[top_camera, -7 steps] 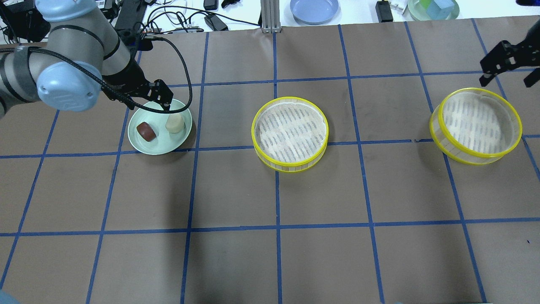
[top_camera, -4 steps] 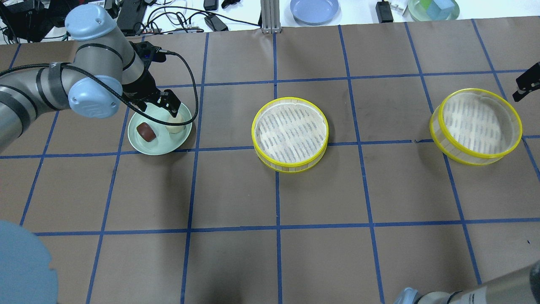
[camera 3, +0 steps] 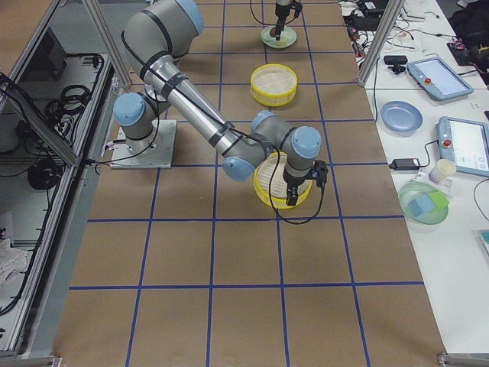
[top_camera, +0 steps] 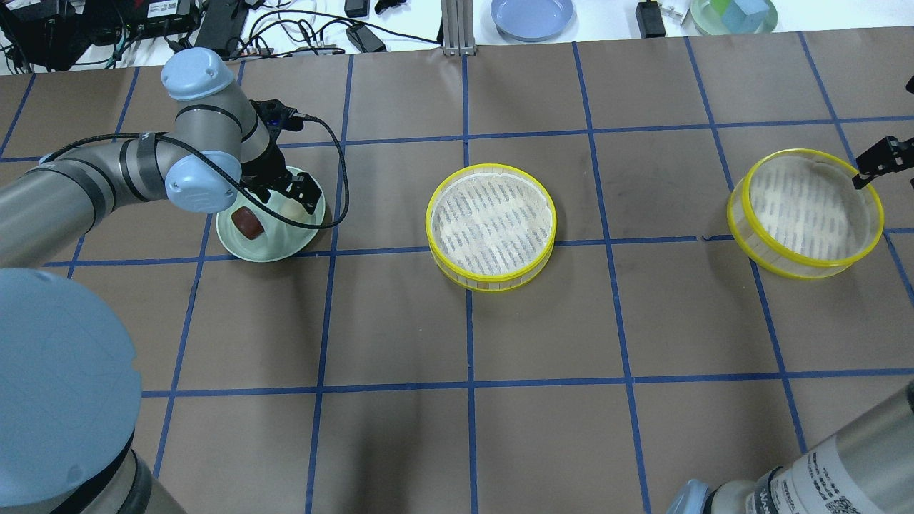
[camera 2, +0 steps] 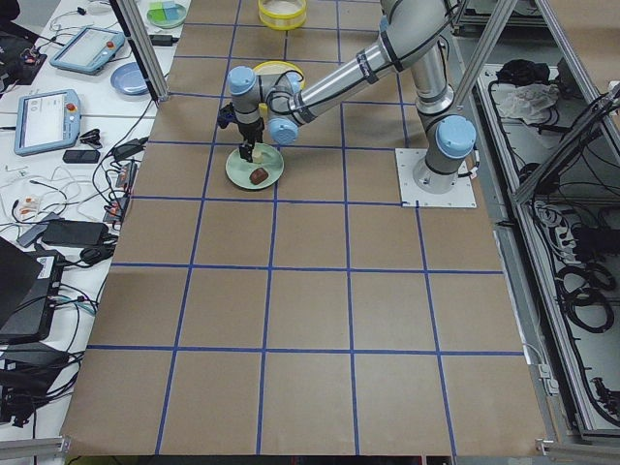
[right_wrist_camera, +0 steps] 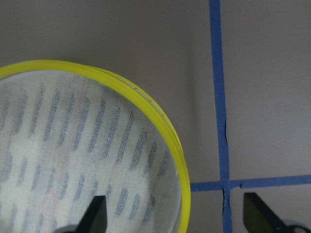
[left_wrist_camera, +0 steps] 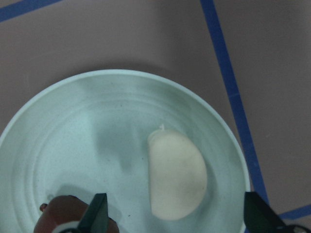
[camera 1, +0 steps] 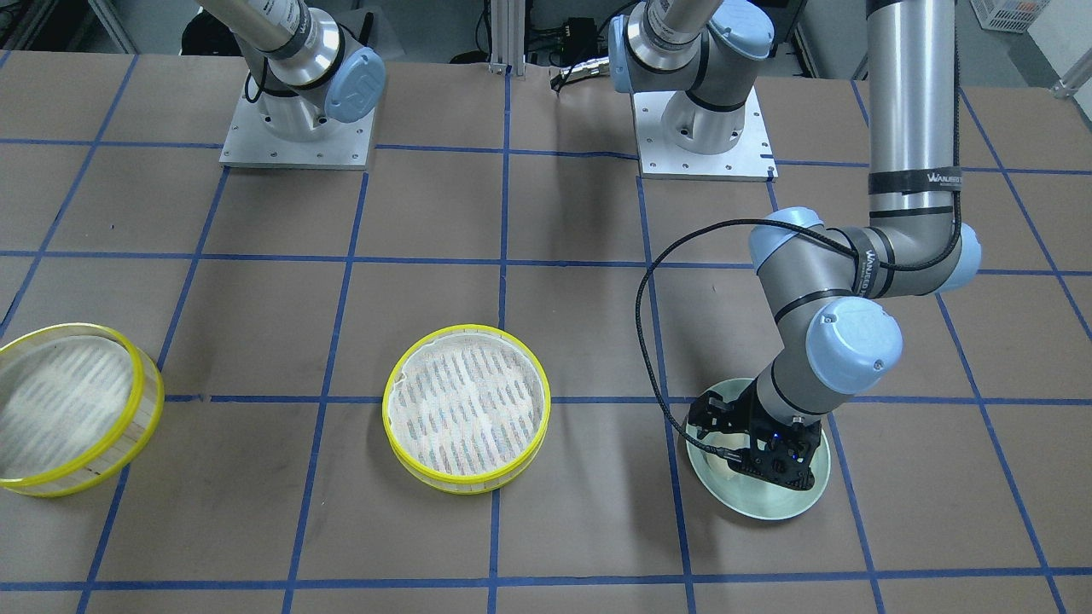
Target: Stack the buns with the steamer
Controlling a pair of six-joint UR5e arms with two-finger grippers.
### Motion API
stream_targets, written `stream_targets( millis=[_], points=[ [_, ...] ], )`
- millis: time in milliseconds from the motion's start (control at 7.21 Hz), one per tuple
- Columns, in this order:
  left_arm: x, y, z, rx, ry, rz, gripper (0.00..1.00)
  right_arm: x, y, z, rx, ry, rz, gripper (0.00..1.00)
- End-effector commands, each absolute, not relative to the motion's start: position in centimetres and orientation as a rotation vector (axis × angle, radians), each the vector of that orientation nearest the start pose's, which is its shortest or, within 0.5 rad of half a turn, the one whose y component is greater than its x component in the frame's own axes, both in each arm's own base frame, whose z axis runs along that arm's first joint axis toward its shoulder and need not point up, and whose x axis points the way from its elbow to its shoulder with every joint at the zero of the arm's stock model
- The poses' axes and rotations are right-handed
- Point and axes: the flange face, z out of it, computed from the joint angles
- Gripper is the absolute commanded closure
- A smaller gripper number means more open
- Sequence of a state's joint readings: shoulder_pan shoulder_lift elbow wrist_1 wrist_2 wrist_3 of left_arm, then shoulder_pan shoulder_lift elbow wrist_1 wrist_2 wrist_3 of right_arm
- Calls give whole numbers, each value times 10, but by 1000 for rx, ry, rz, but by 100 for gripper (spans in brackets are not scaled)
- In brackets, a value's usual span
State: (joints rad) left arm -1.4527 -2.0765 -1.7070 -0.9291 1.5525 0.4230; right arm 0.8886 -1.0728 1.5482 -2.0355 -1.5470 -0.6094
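Note:
My gripper will squash the cream-white bun [left_wrist_camera: 177, 177] narrow between its fingers when it grips and lifts the bun, because the rounded end with its pinched nub [left_wrist_camera: 163, 135] looks puffy.
A pale green plate [top_camera: 270, 246] holds the dark reddish-brown bun [top_camera: 248, 223] and the cream-white bun [left_wrist_camera: 177, 177]. My left gripper [top_camera: 296, 196] hangs open low over the plate. In the left wrist view, its fingertips [left_wrist_camera: 97, 213] stand on either side of the cream bun's near end without touching it, and the brown bun [left_wrist_camera: 60, 218] lies at the left finger. A yellow-rimmed steamer [top_camera: 491, 227] stands mid-table and a second steamer [top_camera: 805, 213] at the right. My right gripper [top_camera: 882, 158] is open, and in the right wrist view its fingers straddle the steamer's rim [right_wrist_camera: 182, 194].
A blue plate [top_camera: 532, 16], a green dish with blocks [top_camera: 734, 14] and cables lie beyond the table's far edge. The arm bases [camera 1: 297, 128] stand at the robot's side. Brown paper with blue tape lines covers the table.
My left gripper has moved right and down over the plate, onto the cream bun. My right gripper has moved down from beyond the right steamer to its right rim.

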Motion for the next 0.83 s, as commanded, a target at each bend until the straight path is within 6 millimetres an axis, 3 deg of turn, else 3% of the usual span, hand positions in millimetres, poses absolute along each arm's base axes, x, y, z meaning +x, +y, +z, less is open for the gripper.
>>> stream_targets(
  millis=[0, 139, 416, 693],
  points=[
    [-61, -635, 182, 485, 3124, 14, 71, -312, -594, 229, 84, 3139, 10, 10],
    [-60, -637, 185, 489, 3119, 6, 100, -312, -594, 221, 84, 3135, 27, 19],
    [-59, -637, 208, 423, 3111, -36, 100, -312, -595, 214, 84, 3127, 39, 30],
    [-90, -640, 265, 102, 3170, -140, 100, -312, -594, 212, 84, 3123, 46, 47]
  ],
)
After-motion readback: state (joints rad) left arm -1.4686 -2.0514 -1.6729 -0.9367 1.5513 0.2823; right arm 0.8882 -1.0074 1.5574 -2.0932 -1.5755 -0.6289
